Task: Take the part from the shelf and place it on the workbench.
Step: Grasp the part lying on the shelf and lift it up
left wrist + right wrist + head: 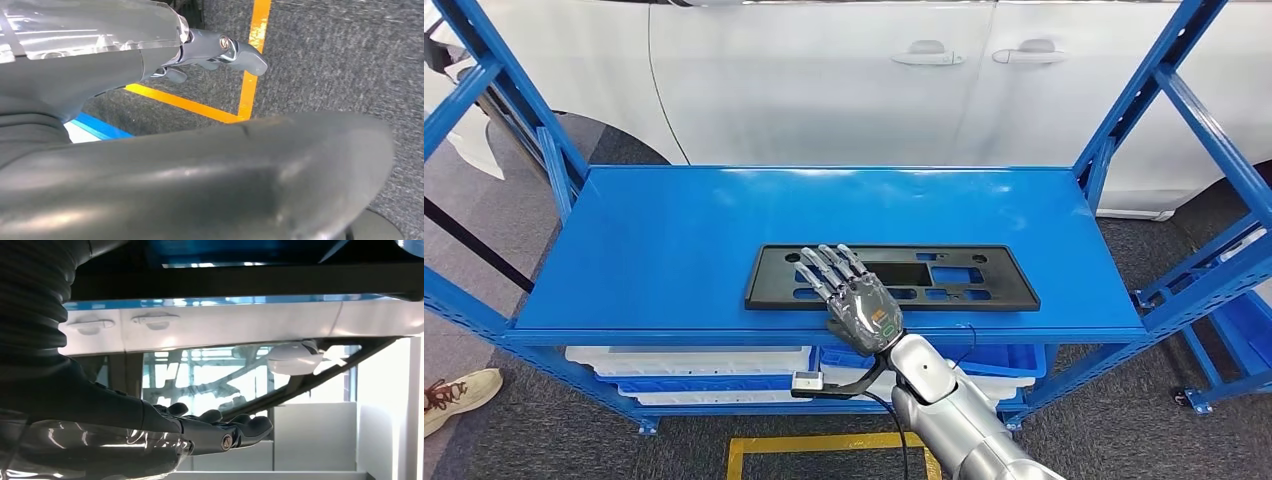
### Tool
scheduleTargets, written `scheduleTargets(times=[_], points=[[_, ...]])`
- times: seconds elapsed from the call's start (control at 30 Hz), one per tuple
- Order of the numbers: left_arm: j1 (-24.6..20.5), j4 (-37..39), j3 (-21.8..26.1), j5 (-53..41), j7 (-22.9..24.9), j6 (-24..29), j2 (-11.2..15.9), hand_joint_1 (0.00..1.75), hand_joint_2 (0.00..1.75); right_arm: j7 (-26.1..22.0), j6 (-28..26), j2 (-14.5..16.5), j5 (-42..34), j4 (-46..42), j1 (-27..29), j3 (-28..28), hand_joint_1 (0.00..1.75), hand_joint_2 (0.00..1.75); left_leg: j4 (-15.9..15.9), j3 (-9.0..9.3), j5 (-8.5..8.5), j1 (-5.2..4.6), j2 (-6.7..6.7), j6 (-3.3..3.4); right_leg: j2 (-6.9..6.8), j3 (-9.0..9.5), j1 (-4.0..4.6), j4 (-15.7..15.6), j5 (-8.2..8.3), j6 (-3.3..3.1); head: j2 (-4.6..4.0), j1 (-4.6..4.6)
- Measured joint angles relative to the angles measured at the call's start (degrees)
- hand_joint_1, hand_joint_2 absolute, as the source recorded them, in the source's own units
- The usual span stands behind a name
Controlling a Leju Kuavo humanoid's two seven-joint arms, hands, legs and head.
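Observation:
A dark rectangular pocket (903, 274) goes down into the black part (1006, 284), so the robot should expect a boxy bulge hidden on the part's bottom side when it lifts the part.
A flat black part (964, 285) with several cut-outs lies near the front edge of the blue shelf (674, 240). My right hand (854, 295) reaches over the part's left half, palm down and fingers spread, holding nothing. In the right wrist view the hand (210, 427) stretches out with a clear gap between its fingers and the dark part (250, 280). My left hand (210, 50) hangs over the grey floor with its thumb extended and nothing in it.
A white car (824, 80) stands close behind the shelf. Slanted blue uprights (1144, 100) frame both ends of the shelf. White and blue bins (694, 360) sit on the level below. Yellow tape (824, 445) marks the floor, and a person's shoe (459, 395) shows at the left.

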Motion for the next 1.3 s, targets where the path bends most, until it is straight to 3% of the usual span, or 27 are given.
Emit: scheduleTargets(times=[0.03,0.07,0.1,0.17,0.23,0.27,0.4,0.47,0.53,0.6,0.63,0.67,0.73,0.8,0.93,1.0,1.07,1.1,1.13,1.17,1.23,1.3], points=[[0.03,0.00,-0.03,0.00,-0.04,0.00,0.00,0.00,0.00,1.04,0.00,0.00,0.71,0.71,-0.21,-0.14,0.00,1.75,0.03,-0.04,0.00,-0.06,0.01,0.04,-0.01,-1.76,-0.01,3.51,-1.15,0.03,0.00,0.00],[0.06,0.00,-0.06,0.00,-0.09,0.00,0.00,0.00,0.00,2.34,0.00,0.00,1.68,1.56,-0.48,-0.24,0.00,1.75,0.07,-0.06,-0.01,-0.12,0.00,0.06,-0.01,-2.68,0.00,5.24,-1.22,0.01,0.00,0.00],[0.06,0.00,-0.11,0.00,-0.10,-0.02,0.00,0.00,0.00,3.79,0.00,0.02,2.83,2.48,-0.93,-0.27,0.00,1.75,0.12,-0.04,-0.02,-0.17,-0.02,0.07,-0.01,-2.41,0.01,4.52,-0.09,-0.12,0.00,0.00],[0.00,0.00,-0.22,0.00,-0.13,-0.08,-0.01,0.00,0.00,7.19,0.00,0.09,5.12,4.57,-2.45,-0.27,0.00,1.75,0.20,0.09,-0.07,-0.29,-0.08,0.02,-0.01,0.88,0.12,-2.50,4.02,-0.71,0.00,0.00],[-0.11,0.03,-0.28,0.00,-0.17,-0.20,-0.07,0.00,0.00,10.29,0.00,0.15,6.36,6.32,-4.16,0.00,0.00,1.75,0.30,0.06,-0.15,-0.55,-0.10,-0.25,-0.04,4.16,0.36,-9.51,6.44,-1.24,0.00,0.00],[-0.14,0.05,-0.30,0.00,-0.20,-0.25,-0.10,0.00,0.00,11.59,0.00,0.17,6.65,7.04,-4.78,0.30,0.00,1.75,0.33,-0.01,-0.18,-0.62,-0.10,-0.44,-0.04,4.77,0.48,-10.95,6.64,-1.38,0.00,0.00],[-0.21,0.07,-0.33,-0.01,-0.34,-0.32,-0.03,0.00,0.00,16.22,-0.02,0.16,6.27,9.59,-6.34,2.79,0.00,1.75,0.49,-0.10,-0.37,-0.57,-0.08,-1.34,-0.03,4.89,0.37,-11.57,6.86,-1.92,0.00,0.00],[-0.25,0.10,-0.34,-0.01,-0.42,-0.33,0.04,0.00,0.00,18.75,-0.02,0.14,5.16,11.12,-7.51,5.51,0.00,1.75,3.71,-1.45,-2.49,-0.45,-0.06,-1.89,-0.08,5.04,0.01,-11.96,7.13,-2.46,0.00,0.00],[-0.23,0.13,-0.34,0.00,-0.44,-0.33,0.04,0.00,0.00,19.95,-0.07,0.08,4.92,12.69,-8.42,7.63,0.00,1.75,11.16,-4.86,-6.21,-0.11,-0.05,-2.41,-0.12,5.04,-0.03,-12.00,7.16,-2.70,0.00,0.00],[-0.14,0.13,-0.34,0.00,-0.45,-0.32,0.04,0.00,0.00,20.67,-0.27,0.01,5.72,14.09,-8.87,8.36,0.04,1.75,16.78,-7.61,-7.81,0.17,-0.04,-2.85,-0.14,5.06,-0.02,-11.96,7.13,-2.69,0.00,0.00],[-0.10,0.13,-0.34,0.00,-0.46,-0.32,0.04,0.00,0.00,21.20,-0.38,-0.02,6.18,14.65,-9.12,8.49,0.46,1.75,16.58,-7.58,-6.99,0.30,-0.03,-2.98,-0.13,5.11,-0.05,-11.93,7.09,-2.64,0.00,0.00],[-0.09,0.13,-0.34,0.00,-0.50,-0.32,0.05,0.00,0.00,21.91,-0.44,-0.03,6.51,15.26,-9.48,8.59,0.89,1.75,14.01,-6.38,-5.20,0.44,-0.02,-3.04,-0.09,5.21,-0.09,-11.88,7.01,-2.53,0.00,0.00],[-0.18,0.14,-0.36,0.00,-0.57,-0.35,0.09,0.00,0.00,23.40,-0.44,-0.07,6.76,17.16,-10.48,8.80,1.69,1.75,5.76,-2.42,-1.49,0.59,0.03,-2.97,-0.02,5.31,-0.02,-11.60,6.73,-2.07,0.00,0.00],[-0.27,0.14,-0.39,-0.01,-0.62,-0.46,0.11,0.00,0.00,24.32,-0.44,-0.12,6.77,19.38,-11.50,8.94,1.69,1.75,1.12,-0.27,-0.22,0.49,-0.01,-2.42,0.07,5.17,0.19,-11.36,6.62,-1.43,0.00,0.00],[-0.25,0.15,-0.58,-0.01,-0.67,-0.66,0.11,0.00,0.00,24.54,-0.44,-0.39,6.75,22.32,-12.59,8.95,1.72,1.75,0.52,-0.24,0.01,0.37,-0.05,-0.94,0.08,4.75,0.00,-10.46,5.92,-0.15,0.00,0.00],[-0.31,0.15,-0.71,0.00,-0.68,-0.67,0.11,0.00,0.00,24.57,-0.44,-0.52,6.74,23.35,-12.88,8.95,1.75,1.75,0.28,-0.28,0.25,0.41,0.05,-0.33,-0.01,2.57,-0.17,-5.65,2.90,0.34,0.00,0.00],[-0.29,0.14,-0.75,0.00,-0.68,-0.68,0.13,0.00,0.00,24.62,-0.45,-0.62,6.68,24.19,-13.02,8.95,1.75,1.75,0.29,-0.46,0.29,0.29,0.12,-0.03,-0.03,-1.06,-0.22,1.96,-0.65,0.57,0.00,0.00],[-0.27,0.13,-0.76,0.00,-0.68,-0.69,0.14,0.00,0.00,24.65,-0.45,-0.68,6.65,24.58,-13.02,8.95,1.75,1.75,0.30,-0.49,0.30,0.21,0.13,0.01,-0.04,-2.42,-0.25,4.76,-1.42,0.59,0.00,0.00],[-0.25,0.14,-0.76,0.00,-0.68,-0.69,0.15,0.00,0.00,24.66,-0.46,-0.76,6.63,24.92,-13.04,8.95,1.75,1.75,0.31,-0.48,0.31,0.15,0.11,0.02,-0.04,-2.73,-0.26,5.41,-1.01,0.51,0.00,0.00],[-0.25,0.14,-0.76,0.00,-0.68,-0.72,0.15,0.00,0.00,24.65,-0.47,-0.84,6.63,25.24,-13.08,8.94,1.75,1.75,0.32,-0.41,0.30,0.09,0.07,0.02,-0.03,-1.94,-0.25,3.83,0.42,0.33,0.00,0.00],[-0.28,0.16,-0.76,0.00,-0.75,-0.88,0.11,0.00,0.00,24.64,-0.49,-0.93,6.64,25.61,-13.33,8.81,1.75,1.75,0.34,-0.24,0.29,0.00,0.01,-0.05,-0.03,2.13,-0.07,-4.33,4.39,-0.38,0.00,0.00],[-0.32,0.18,-0.76,0.00,-1.10,-1.27,0.04,0.00,0.00,24.67,-0.50,-0.93,6.66,25.93,-13.74,8.56,1.75,1.75,0.45,-0.29,0.27,-0.16,-0.03,-0.43,-0.08,4.91,0.31,-10.25,6.31,-1.00,0.00,0.00]])
